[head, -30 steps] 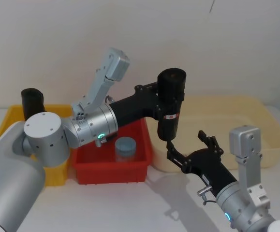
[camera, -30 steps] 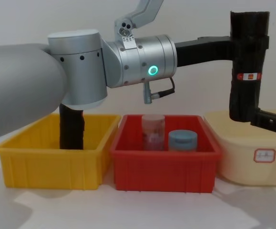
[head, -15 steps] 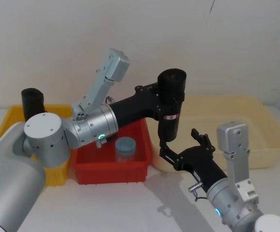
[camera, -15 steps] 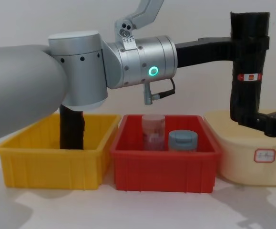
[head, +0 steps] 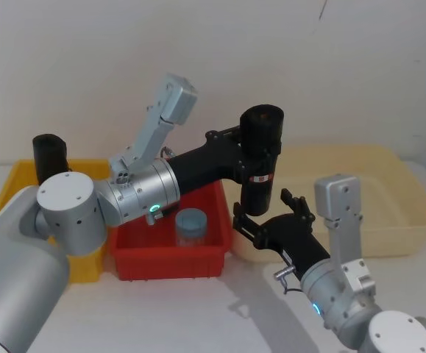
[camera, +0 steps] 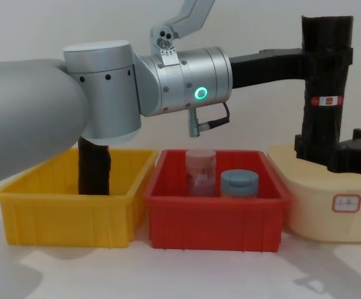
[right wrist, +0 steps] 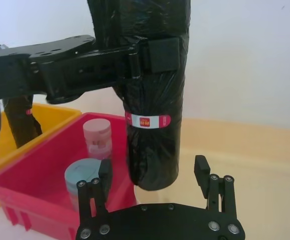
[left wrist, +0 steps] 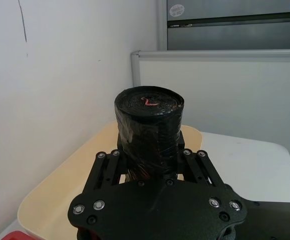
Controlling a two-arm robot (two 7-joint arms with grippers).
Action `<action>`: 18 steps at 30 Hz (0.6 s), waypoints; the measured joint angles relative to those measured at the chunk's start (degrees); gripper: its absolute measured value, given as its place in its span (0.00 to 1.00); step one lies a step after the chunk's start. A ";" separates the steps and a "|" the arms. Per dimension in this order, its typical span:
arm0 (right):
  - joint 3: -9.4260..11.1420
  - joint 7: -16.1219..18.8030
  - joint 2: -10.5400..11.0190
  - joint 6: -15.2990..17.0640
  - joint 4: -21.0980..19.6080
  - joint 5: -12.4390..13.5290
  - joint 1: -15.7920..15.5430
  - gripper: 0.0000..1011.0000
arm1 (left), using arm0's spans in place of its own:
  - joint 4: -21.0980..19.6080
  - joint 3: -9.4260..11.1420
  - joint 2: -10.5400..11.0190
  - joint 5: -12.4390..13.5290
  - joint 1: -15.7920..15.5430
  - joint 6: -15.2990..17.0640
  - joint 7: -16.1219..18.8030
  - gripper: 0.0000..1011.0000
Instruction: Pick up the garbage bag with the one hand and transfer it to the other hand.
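Note:
The garbage bag [camera: 323, 121] will stay upright and rolled when the robot carries it by the bag's lower end, because the label band [camera: 327, 101] hugs the straight roll.
The garbage bag [head: 261, 158], a smooth black roll with a red-and-white label band, hangs upright in the air over the left part of the cream tray. My left gripper [head: 251, 147], on the green-lit silver arm, is shut on its upper half [camera: 325, 81]; its jaws clamp the roll [left wrist: 149, 130]. My right gripper [head: 263, 207] reaches in from the side, about level. It is open, with one finger on each side of the bag's lower end [right wrist: 152, 165] and a gap at both sides. The right gripper [camera: 330, 146] also sits level with the bag's bottom.
A yellow bin [camera: 62, 218] at the left holds a rougher black roll [camera: 94, 168]. The red bin [camera: 214, 218] in the middle holds a pink jar [camera: 200, 171] and a blue-lidded jar [camera: 239, 184]. A wide cream tray [head: 389, 213] lies at the right.
My right gripper has moved left and up, from beside the bag's bottom to having its open fingers around the lower end. The left arm and the bag have stayed still.

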 joint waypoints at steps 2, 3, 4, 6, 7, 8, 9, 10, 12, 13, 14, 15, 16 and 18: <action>0.00 -0.01 -0.48 0.12 0.83 -0.05 0.76 0.99 | 0.00 0.00 0.00 -0.02 0.00 0.00 0.00 0.47; 0.00 -0.01 -0.62 0.18 1.07 -0.07 0.98 0.99 | 0.00 0.00 0.00 -0.02 0.00 0.00 0.00 0.47; 0.00 -0.01 -0.90 0.27 1.54 -0.12 1.44 0.99 | 0.00 0.00 0.00 -0.02 0.00 0.00 0.00 0.47; 0.01 -0.01 -1.20 0.32 2.01 -0.15 1.97 0.99 | 0.00 0.00 0.00 -0.02 0.00 0.00 0.00 0.47; 0.02 0.00 -1.35 0.34 2.23 -0.17 2.19 0.99 | 0.00 0.00 0.00 -0.02 0.00 0.00 0.00 0.47; 0.01 0.00 -1.48 0.39 2.45 -0.19 2.40 0.99 | 0.00 0.00 0.00 -0.03 0.00 0.00 0.00 0.47; 0.02 0.02 -1.75 0.45 2.89 -0.20 2.79 0.99 | 0.00 0.00 0.00 -0.03 0.00 0.00 0.00 0.47; 0.03 0.03 -1.88 0.46 3.09 -0.20 2.99 0.99 | 0.00 0.00 0.00 -0.03 0.00 0.00 0.00 0.47; 0.06 0.07 -2.16 0.48 3.54 -0.20 3.43 0.99 | 0.00 0.00 0.00 -0.03 0.00 0.00 0.00 0.47; 0.09 0.12 -2.40 0.49 3.90 -0.21 3.78 0.99 | 0.00 0.00 0.00 -0.02 0.00 0.00 0.00 0.47; 0.13 0.17 -2.64 0.51 4.25 -0.22 4.16 0.99 | -0.01 0.00 0.00 -0.03 0.00 0.00 0.00 0.47; 0.14 0.21 -2.73 0.52 4.42 -0.23 4.30 0.99 | 0.00 0.00 0.00 -0.03 0.00 0.00 0.00 0.47; 0.15 0.25 -2.81 0.52 4.56 -0.25 4.44 0.99 | 0.00 0.00 0.00 -0.03 0.00 0.00 0.00 0.47; 0.17 0.37 -2.99 0.56 4.85 -0.31 4.75 0.99 | -0.01 0.00 0.00 -0.03 0.00 0.00 0.00 0.47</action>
